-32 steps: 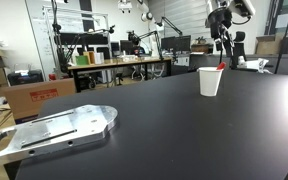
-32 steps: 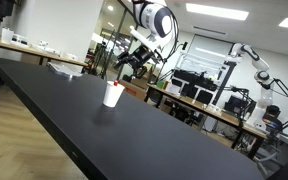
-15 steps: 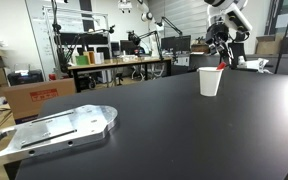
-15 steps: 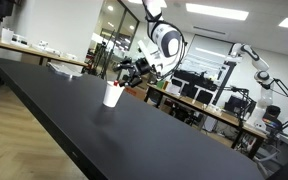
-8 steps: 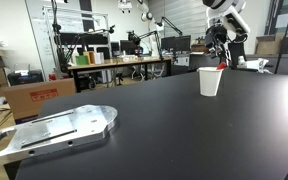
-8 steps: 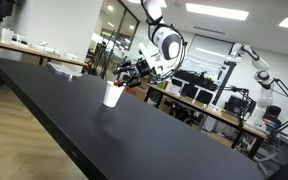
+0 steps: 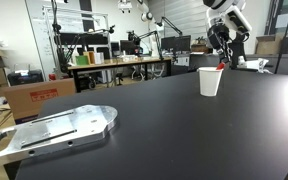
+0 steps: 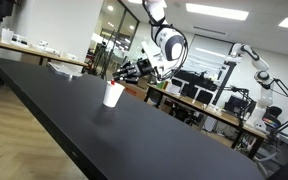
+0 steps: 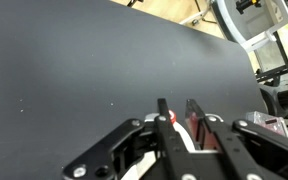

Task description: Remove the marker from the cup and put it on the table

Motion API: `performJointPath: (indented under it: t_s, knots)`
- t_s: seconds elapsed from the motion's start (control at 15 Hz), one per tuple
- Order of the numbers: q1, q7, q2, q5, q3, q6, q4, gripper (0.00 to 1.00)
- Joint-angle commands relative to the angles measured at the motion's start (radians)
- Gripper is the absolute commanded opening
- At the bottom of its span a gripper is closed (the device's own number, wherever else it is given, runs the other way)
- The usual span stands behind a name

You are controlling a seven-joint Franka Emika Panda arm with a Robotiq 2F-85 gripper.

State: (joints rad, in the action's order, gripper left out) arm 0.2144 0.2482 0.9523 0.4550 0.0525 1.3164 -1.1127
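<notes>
The marker's red end [image 9: 171, 117] is low and off-center at the ends of the gripper's fingers, so the robot should open the gripper, lower the fingers around the marker and close them before it lifts.
The white paper cup [image 7: 211, 83] [image 8: 113, 96] stands upright on the black table [image 7: 164, 130] [image 8: 134, 140]. The marker [image 7: 220, 68] leans in it, its red end poking above the rim. My gripper [image 7: 221, 58] [image 8: 123, 77] hangs right over the cup's rim, reaching down onto that end. In the wrist view the gripper [image 9: 176, 108] has its two black fingers [image 9: 162, 112] drawn in close, with the marker's red end [image 9: 171, 117] between them and the cup's white rim [image 9: 181, 136] just below. The marker's lower part is hidden inside the cup.
A flat metal plate [image 7: 59, 130] lies on the table's near corner. Cardboard boxes [image 7: 34, 95] and cluttered workbenches [image 7: 114, 65] [image 8: 204, 105] stand beyond the table, and another robot arm [image 8: 254, 62] stands further off.
The jaws have closed from wide open without gripping the marker's red end. The arm has come down a little toward the cup's rim.
</notes>
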Motion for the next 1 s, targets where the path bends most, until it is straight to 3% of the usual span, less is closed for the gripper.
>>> performJointPath:
  t_s: [0.0,0.47,0.93]
  knots:
    - [0.009,-0.047,0.057,-0.004,0.015,-0.083,0.097,0.51]
    - [-0.001,-0.071,0.087,-0.006,0.016,-0.101,0.141,0.98]
    - [-0.017,-0.107,0.105,-0.019,0.012,-0.079,0.162,1.00]
